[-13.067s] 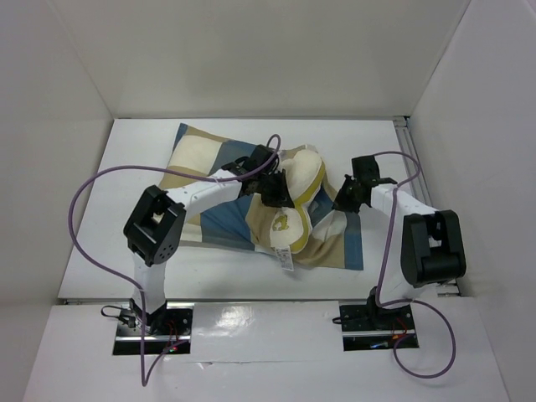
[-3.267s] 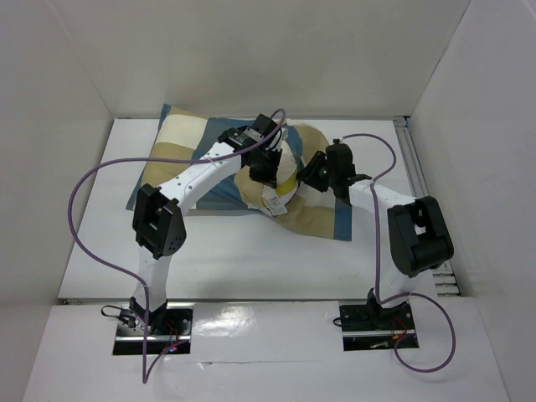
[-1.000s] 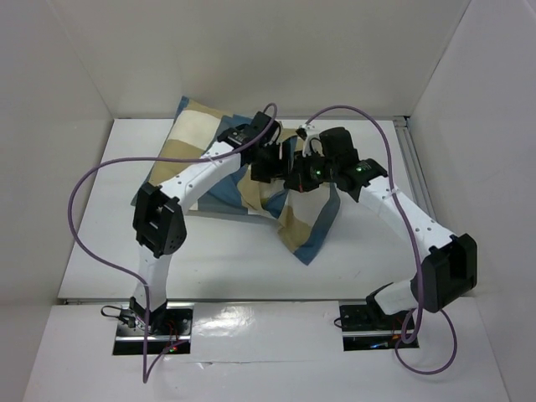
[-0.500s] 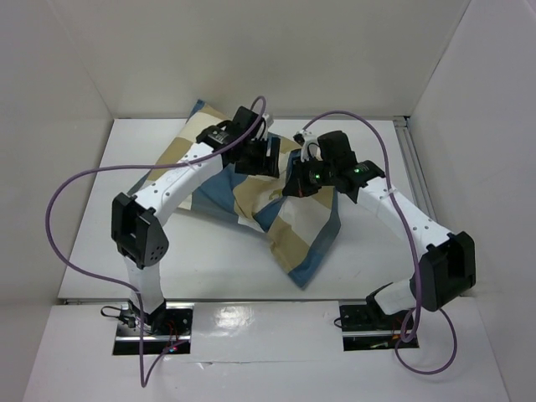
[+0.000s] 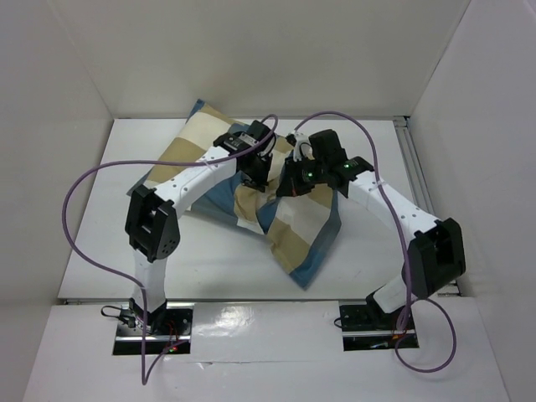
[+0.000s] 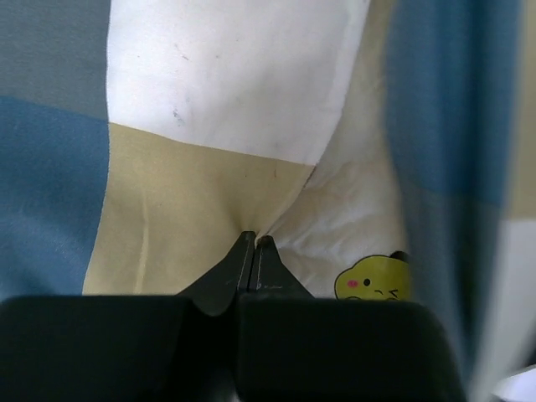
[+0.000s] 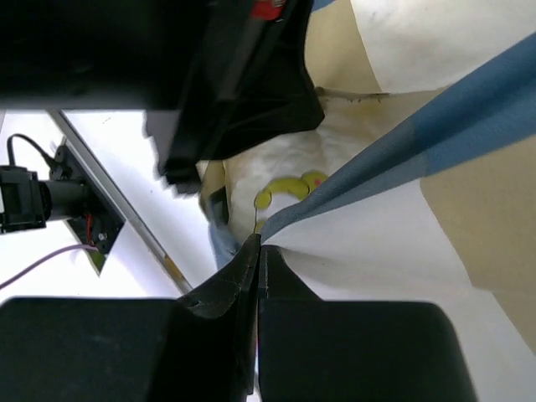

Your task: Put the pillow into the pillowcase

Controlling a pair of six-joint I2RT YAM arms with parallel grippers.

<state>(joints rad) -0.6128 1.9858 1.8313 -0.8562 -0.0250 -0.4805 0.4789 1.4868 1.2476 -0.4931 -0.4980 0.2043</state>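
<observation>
The pillowcase bunches (image 5: 249, 203) between the robot's grippers, which are close together, so to stretch it the left gripper should grab its closed end's blue corner and the right gripper should grab the hem of the pillowcase's opening.
The checked blue, tan and white pillowcase (image 5: 295, 228) is held up over the middle of the table, its lower end drooping toward the front. My left gripper (image 5: 256, 174) and right gripper (image 5: 290, 179) are close together at its upper edge. In the left wrist view the left gripper (image 6: 254, 242) is shut on a tan fold of the pillowcase (image 6: 226, 75). The cream pillow (image 6: 356, 213) with its yellow emblem (image 6: 373, 280) shows inside. The right gripper (image 7: 258, 244) is shut on the blue hem of the pillowcase (image 7: 402, 226). The pillow (image 7: 280, 155) lies within the opening.
White walls close in the table (image 5: 209, 260) on three sides. A metal rail (image 5: 408, 144) runs along the right edge. Purple cables (image 5: 77, 209) loop beside both arms. The left arm's black body (image 7: 243, 75) fills the top of the right wrist view.
The right gripper rose with the pillowcase and moved left toward the left gripper. The pillowcase has swung so that its lower end hangs toward the front.
</observation>
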